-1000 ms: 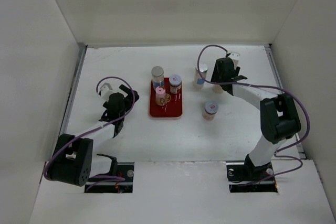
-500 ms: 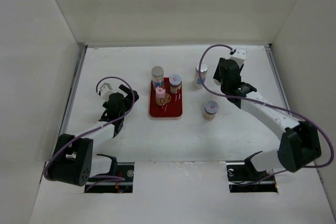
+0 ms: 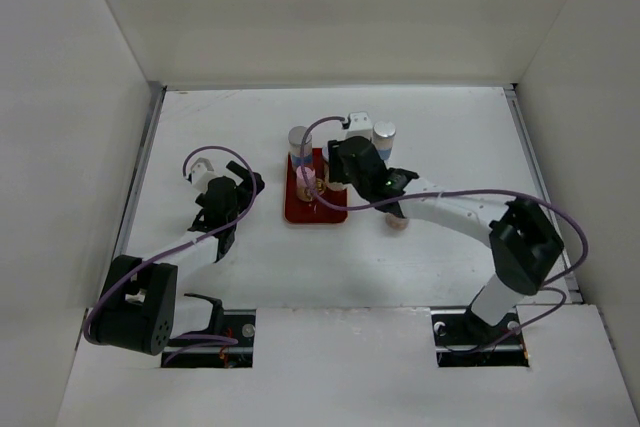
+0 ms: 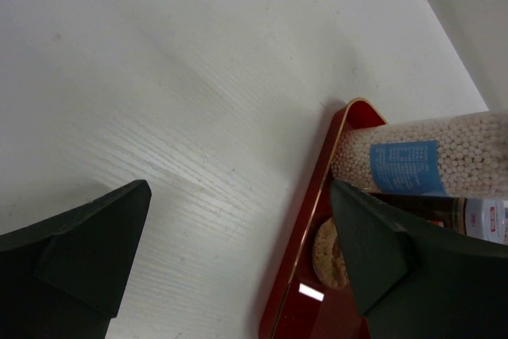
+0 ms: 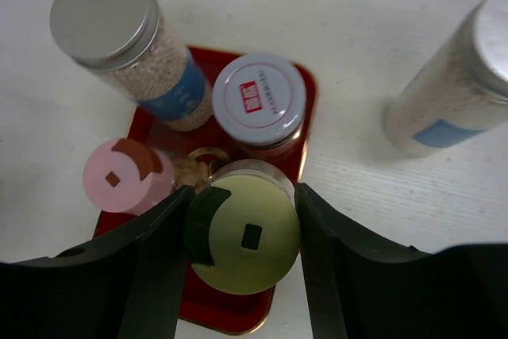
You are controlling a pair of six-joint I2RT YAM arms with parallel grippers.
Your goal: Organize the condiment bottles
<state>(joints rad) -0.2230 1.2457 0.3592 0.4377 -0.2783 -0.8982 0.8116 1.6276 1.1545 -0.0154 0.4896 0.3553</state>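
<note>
The yellow-cream-capped shaker (image 5: 246,236) is hanging upright above a free part of the tray's bottom (image 3: 328,197) next to the pink-capped one, so the robot's right gripper goes on lowering it until its base touches down.
My right gripper (image 5: 244,196) is shut on a yellow-cream-capped shaker (image 5: 248,237) over the right part of the flat red tray (image 5: 208,309). On the tray stand a tall silver-capped, blue-labelled jar (image 5: 119,29), a white-capped jar with a red label (image 5: 258,99) and a pink-capped shaker (image 5: 127,174). In the top view the right gripper (image 3: 342,173) covers only the right edge of the tray (image 3: 300,213). Another silver-capped jar (image 3: 384,135) stands on the table to the right of the tray. My left gripper (image 3: 236,187) is open and empty, left of the tray.
A small jar (image 3: 400,220) stands on the table under my right forearm, mostly hidden. The left wrist view shows the tray's left rim (image 4: 311,216) and the blue-labelled jar (image 4: 421,166). White walls enclose the table on three sides.
My right arm has swung left from the table's far right to over the red tray. The left arm has not moved.
</note>
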